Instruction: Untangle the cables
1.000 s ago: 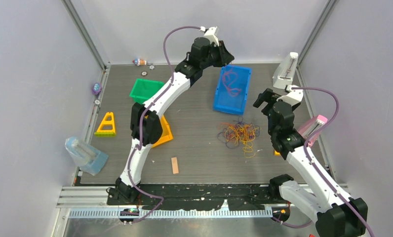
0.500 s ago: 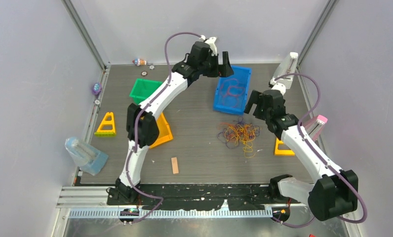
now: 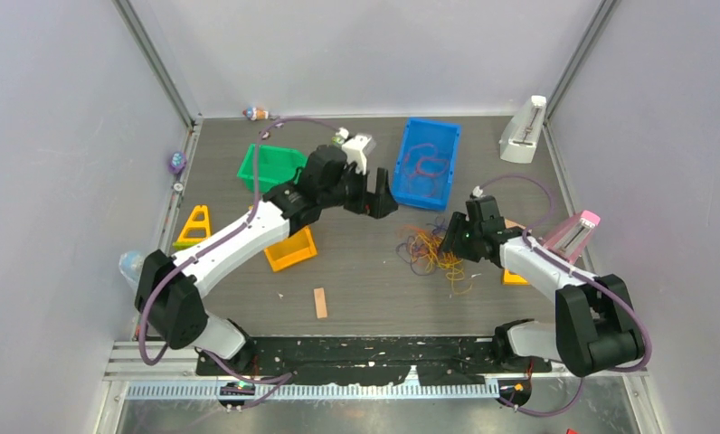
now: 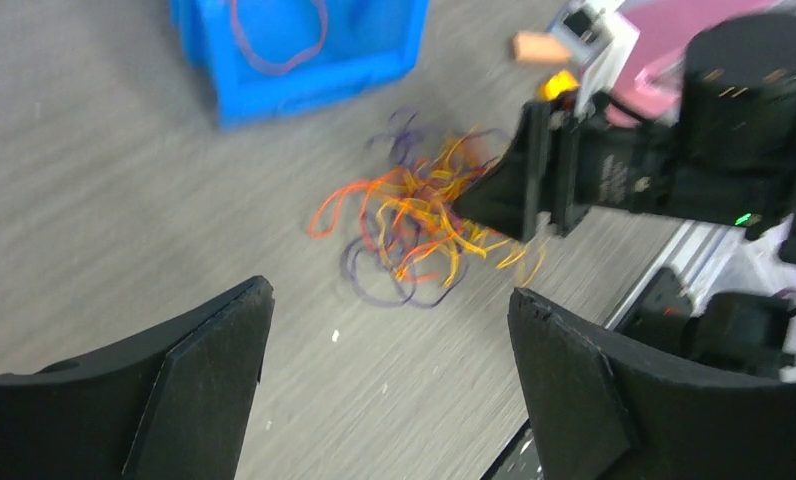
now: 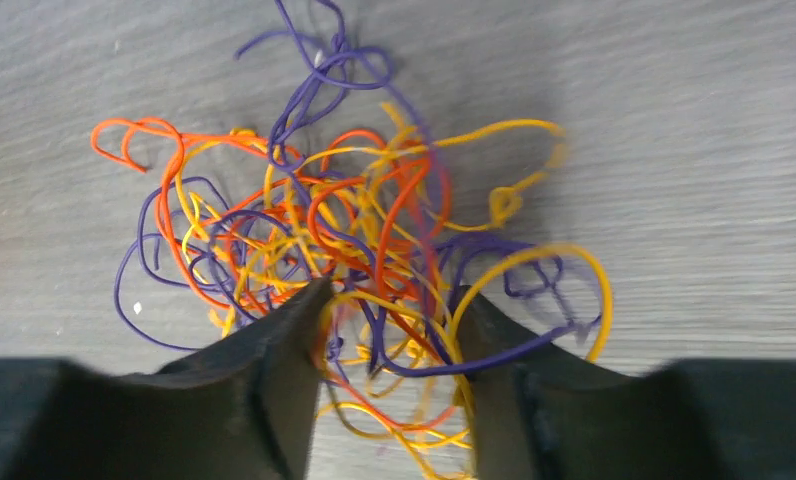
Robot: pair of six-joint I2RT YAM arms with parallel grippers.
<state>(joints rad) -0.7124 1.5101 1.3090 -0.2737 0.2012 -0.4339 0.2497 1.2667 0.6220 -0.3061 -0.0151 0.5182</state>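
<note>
Next, I let go of the bunch and pull out a purple cable [image 5: 120, 295] with my left gripper, because yellow, orange and purple cables [image 5: 399, 310] are bunched together in my right gripper's fingers.
The cables [image 3: 433, 248] lie as a loose tangle of orange, yellow and purple strands on the table, right of centre. My right gripper [image 5: 394, 296] is low in the tangle's near side, its jaws apart with several strands [image 5: 414, 240] running between them. In the top view the right gripper [image 3: 450, 239] sits at the tangle's right edge. My left gripper [image 3: 379, 199] hangs open and empty left of the pile; its wrist view shows the cables [image 4: 414, 225] ahead of the left gripper [image 4: 391, 292]. One red cable [image 3: 426, 165] lies in the blue bin [image 3: 434, 126].
A green bin [image 3: 268, 165] and an orange bin [image 3: 291, 250] stand on the left, beside a yellow triangle [image 3: 194, 228]. A small wooden block [image 3: 320, 302] lies near the front. A white stand [image 3: 522, 134] and a pink-topped one [image 3: 575, 233] line the right edge.
My left gripper opened over the blue bin, left the red cable there, and swung back toward the table's middle. My right gripper dropped into the tangle and its jaws narrowed.
</note>
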